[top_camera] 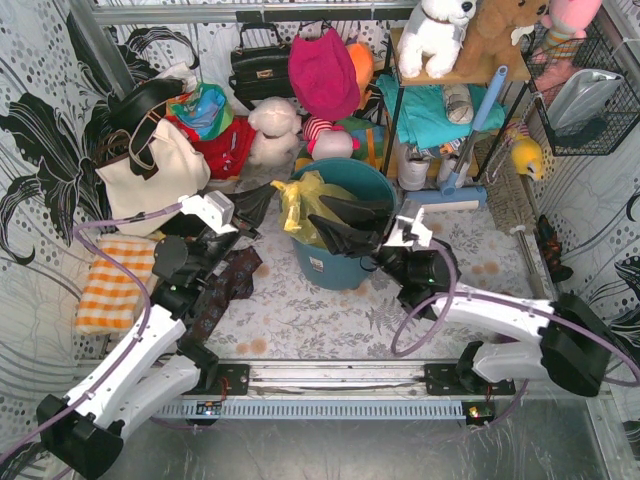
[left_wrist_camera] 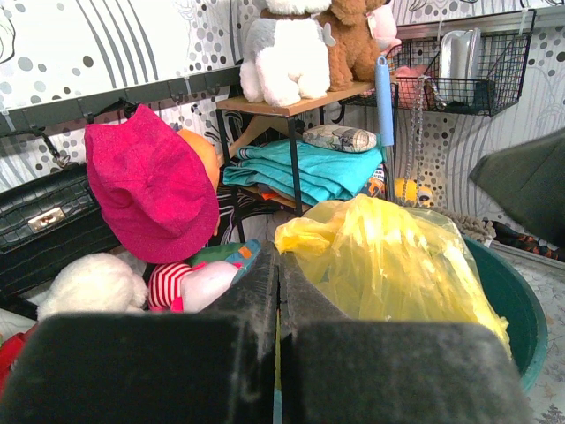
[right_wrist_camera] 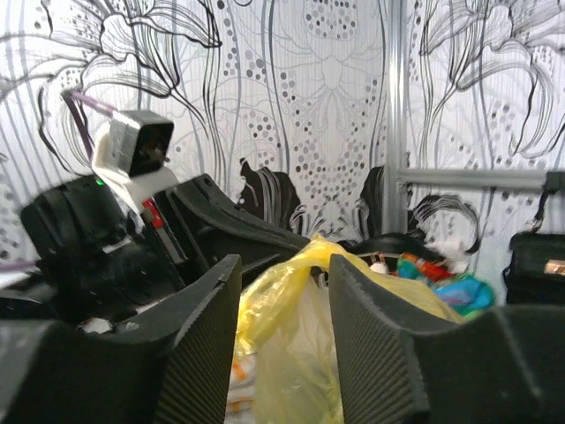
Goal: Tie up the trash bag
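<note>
I should turn my right gripper, take the strand's hanging end with it and pull, because my left gripper pinches one end of the trash bag while the bag's twisted strand hangs loose.
The trash bag, thin yellow plastic, sits in the round teal bin at mid-table. My left gripper is at the bag's left side, its jaws pressed together with a sliver of yellow between them. In the right wrist view a twisted strand of the bag rises to a peak at the left gripper's fingers, so it is pinching the film. My right gripper hangs over the bin from the right, open, with its pads on either side of the strand and apart from it.
A cream tote bag stands at the left above an orange checked cloth. A dark cloth lies by the left arm. Behind the bin are a pink hat, a black handbag, soft toys and a shelf. A wire basket hangs at the right.
</note>
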Robot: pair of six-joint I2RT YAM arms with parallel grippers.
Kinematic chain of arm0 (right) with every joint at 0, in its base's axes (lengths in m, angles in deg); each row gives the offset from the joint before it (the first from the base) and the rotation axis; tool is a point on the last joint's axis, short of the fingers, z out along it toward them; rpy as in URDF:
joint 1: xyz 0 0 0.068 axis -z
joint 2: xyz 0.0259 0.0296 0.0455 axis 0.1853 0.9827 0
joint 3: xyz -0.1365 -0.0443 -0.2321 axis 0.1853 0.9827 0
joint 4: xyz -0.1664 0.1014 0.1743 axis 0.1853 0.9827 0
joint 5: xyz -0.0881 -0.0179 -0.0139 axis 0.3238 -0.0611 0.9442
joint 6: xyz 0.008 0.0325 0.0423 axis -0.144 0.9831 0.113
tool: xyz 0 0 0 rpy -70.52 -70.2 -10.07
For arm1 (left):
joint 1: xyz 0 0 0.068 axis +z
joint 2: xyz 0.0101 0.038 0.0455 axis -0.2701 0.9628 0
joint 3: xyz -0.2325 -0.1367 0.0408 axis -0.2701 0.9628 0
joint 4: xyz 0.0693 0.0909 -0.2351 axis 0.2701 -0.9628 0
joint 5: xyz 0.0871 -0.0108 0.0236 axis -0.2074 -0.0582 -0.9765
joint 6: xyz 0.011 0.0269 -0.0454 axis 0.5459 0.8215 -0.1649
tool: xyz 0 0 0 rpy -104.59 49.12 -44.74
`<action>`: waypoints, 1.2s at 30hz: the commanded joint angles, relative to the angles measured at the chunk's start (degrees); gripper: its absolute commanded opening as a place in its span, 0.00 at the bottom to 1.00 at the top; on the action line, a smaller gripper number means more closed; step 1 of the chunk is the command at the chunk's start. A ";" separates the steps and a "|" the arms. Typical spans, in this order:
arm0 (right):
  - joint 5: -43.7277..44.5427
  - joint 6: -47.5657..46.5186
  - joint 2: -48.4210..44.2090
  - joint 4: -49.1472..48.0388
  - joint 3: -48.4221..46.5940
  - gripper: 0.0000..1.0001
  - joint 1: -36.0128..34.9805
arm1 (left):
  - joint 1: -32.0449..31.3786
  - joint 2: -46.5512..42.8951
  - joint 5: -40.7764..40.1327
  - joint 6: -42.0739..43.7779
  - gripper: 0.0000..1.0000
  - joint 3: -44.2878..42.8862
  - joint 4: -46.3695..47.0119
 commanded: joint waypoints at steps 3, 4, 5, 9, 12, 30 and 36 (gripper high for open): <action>8.71 21.50 -10.98 37.88 -7.28 0.49 -0.24 | 0.05 0.58 1.37 -1.33 0.00 -2.25 4.94; 9.34 23.32 -11.73 45.29 -10.32 0.50 -0.20 | 0.03 0.61 1.68 -1.45 0.00 -2.25 5.19; 9.69 24.80 -11.90 51.53 -13.11 0.52 -0.21 | 0.11 0.82 1.96 -1.73 0.00 -2.35 5.35; 7.11 33.04 -10.71 60.03 -18.42 0.68 -0.16 | 0.01 1.64 2.68 -2.28 0.00 -2.65 5.79; 4.39 37.81 -9.02 62.75 -21.34 0.78 -0.25 | 0.09 1.93 3.06 -2.63 0.00 -2.94 5.89; 0.90 42.96 -3.05 63.60 -25.20 0.53 -0.18 | 0.04 2.99 5.04 -4.48 0.00 -3.33 6.72; 3.32 42.73 -4.51 65.12 -24.32 0.41 -0.24 | 0.02 3.01 5.26 -4.34 0.00 -3.92 5.89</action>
